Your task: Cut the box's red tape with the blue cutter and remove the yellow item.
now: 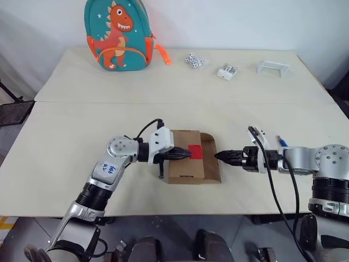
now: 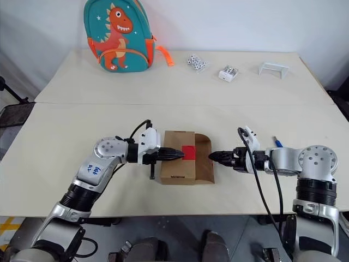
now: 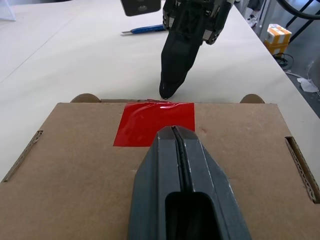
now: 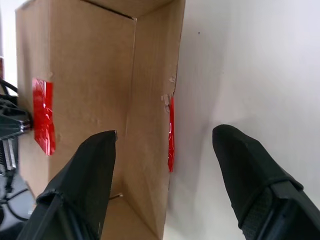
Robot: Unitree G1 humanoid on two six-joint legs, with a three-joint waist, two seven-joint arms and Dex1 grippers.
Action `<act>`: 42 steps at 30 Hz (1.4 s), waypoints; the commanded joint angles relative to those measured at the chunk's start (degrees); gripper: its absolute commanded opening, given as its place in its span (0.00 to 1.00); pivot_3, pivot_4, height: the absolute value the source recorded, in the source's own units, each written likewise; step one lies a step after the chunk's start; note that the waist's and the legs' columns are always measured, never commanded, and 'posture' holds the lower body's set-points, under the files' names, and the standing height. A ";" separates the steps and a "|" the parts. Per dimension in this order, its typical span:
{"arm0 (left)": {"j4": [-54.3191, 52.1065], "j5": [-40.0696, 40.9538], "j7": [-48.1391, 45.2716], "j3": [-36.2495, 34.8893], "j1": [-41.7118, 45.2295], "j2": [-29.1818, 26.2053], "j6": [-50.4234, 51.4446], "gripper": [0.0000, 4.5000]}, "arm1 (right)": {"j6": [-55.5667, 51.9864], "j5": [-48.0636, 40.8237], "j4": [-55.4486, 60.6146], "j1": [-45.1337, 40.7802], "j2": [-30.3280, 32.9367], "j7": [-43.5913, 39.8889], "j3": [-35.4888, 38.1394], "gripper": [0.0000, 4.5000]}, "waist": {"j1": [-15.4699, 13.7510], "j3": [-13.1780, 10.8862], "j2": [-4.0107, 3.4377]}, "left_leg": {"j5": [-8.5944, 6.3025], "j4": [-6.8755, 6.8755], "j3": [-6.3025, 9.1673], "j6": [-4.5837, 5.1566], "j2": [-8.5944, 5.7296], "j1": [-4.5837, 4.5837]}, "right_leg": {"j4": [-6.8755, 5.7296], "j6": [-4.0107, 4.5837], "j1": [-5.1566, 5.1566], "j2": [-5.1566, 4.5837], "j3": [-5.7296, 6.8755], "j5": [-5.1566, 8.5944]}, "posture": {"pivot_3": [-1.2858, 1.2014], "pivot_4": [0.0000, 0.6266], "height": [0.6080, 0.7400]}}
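The lid will swing wide open and stay that way when the robot pulls, because the red tape (image 1: 195, 152) is split between the box and the lid's edge (image 1: 211, 158).
The box (image 1: 182, 166) lies in the middle of the table with a brown flap (image 1: 211, 158) sticking out on its right side. The red tape (image 1: 195, 151) sits on the box's top at the edge by the flap, and a thin red strip (image 4: 171, 135) shows on the flap side. My left gripper (image 1: 188, 154) is shut, its tip resting on the top at the tape (image 3: 155, 122). My right gripper (image 1: 218, 156) points at the flap from the right, open with nothing between its fingers (image 4: 95, 170). The blue cutter (image 1: 282, 142) lies on the table behind my right arm. The yellow item is hidden.
At the back of the table stand a teal dinosaur backpack (image 1: 117, 33), a bag of dice (image 1: 193, 61), a small white box (image 1: 227, 71) and a white bracket (image 1: 272, 67). The table's front edge runs just below the box.
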State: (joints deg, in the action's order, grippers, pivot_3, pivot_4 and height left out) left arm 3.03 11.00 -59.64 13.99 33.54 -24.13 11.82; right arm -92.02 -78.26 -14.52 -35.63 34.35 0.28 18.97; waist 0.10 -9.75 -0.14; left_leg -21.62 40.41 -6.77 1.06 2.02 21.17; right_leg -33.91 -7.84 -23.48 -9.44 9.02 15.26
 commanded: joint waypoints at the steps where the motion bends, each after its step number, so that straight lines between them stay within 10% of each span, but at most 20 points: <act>1: 0.95 -1.34 -0.45 1.38 -1.34 -1.17 1.64 0.00 | -0.48 -1.49 -1.40 0.91 -0.42 -0.59 -0.84 0.72 | 0.02 0.00 -0.01 | 0.00 0.00 0.00 0.00 0.00 -0.02 | -0.01 0.00 0.01 0.00 0.00 0.00 | 0.52 0.24 1.00; 20: 0.32 -1.28 -0.91 1.17 -1.37 -2.69 2.07 0.00 | -0.31 0.56 -5.37 2.31 -8.58 -2.08 2.11 0.72 | 0.51 0.14 -0.19 | 0.02 -0.02 -0.05 -0.03 0.04 -0.10 | -0.07 0.00 0.00 0.03 -0.05 0.00 | 0.52 0.24 1.00; 30: -0.01 -1.36 -0.93 0.91 -1.41 -3.21 2.16 0.00 | -0.48 2.67 -3.78 2.30 -10.62 -4.79 0.75 0.10 | 1.04 0.28 -0.18 | 0.02 -0.02 -0.04 -0.04 0.04 -0.12 | -0.11 0.00 0.01 0.03 -0.06 0.00 | 0.52 0.24 1.00; 42: 0.27 -1.14 -0.74 0.63 -1.40 -3.56 2.05 0.00 | -0.48 4.53 -1.32 1.52 -6.88 -11.56 -10.42 0.10 | 1.51 0.37 -0.15 | 0.07 -0.13 -0.03 -0.12 0.07 -0.22 | -0.15 0.00 0.02 0.05 -0.07 0.00 | 0.52 0.24 1.00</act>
State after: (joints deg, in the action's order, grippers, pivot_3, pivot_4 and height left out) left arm 2.42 11.07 -60.25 13.43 33.48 -27.16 12.62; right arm -91.43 -73.90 -15.92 -35.05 27.34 -9.48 11.92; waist 1.62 -9.38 -0.29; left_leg -21.55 40.28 -6.79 0.94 2.09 20.95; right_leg -34.07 -7.83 -23.46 -9.38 8.95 15.27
